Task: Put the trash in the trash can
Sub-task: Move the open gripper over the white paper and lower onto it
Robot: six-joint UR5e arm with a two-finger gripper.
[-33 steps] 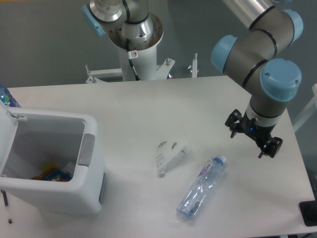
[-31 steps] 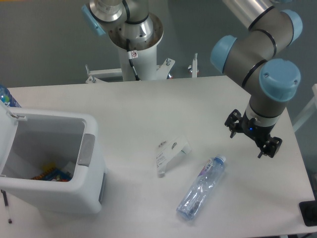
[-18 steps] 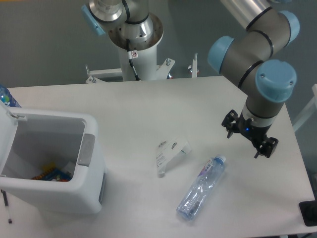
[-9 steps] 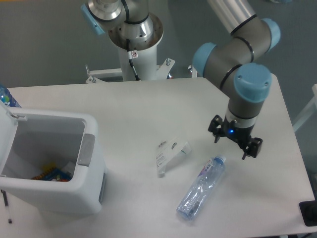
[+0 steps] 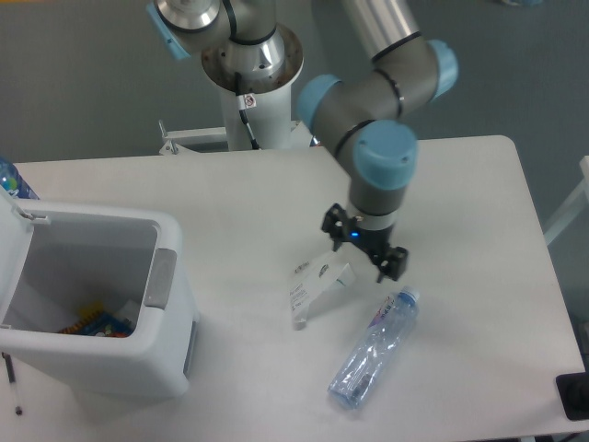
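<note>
I expect the clear wrapper (image 5: 322,277) to dangle in limp, spread flaps when I lift it, because it lies thin with a loose narrow tail (image 5: 300,315).
A small crumpled clear wrapper with white printing (image 5: 315,287) lies on the white table, near the middle. A clear crinkled water bottle with a bluish label (image 5: 373,348) lies on its side to the wrapper's lower right, cap toward the upper right. My gripper (image 5: 363,245) is open and empty, pointing down just above and to the right of the wrapper. The white trash can (image 5: 166,304) with a grey handle panel stands at the left, lid swung open, with some colourful items at its bottom.
The arm's base column (image 5: 250,83) rises behind the table's far edge. A blue-capped bottle (image 5: 11,180) peeks in at the far left behind the bin lid. A dark object (image 5: 572,396) sits at the lower right corner.
My gripper has swept left from the table's right side to a spot over the wrapper's right end. It stays open. The wrapper, bottle and bin have not moved.
</note>
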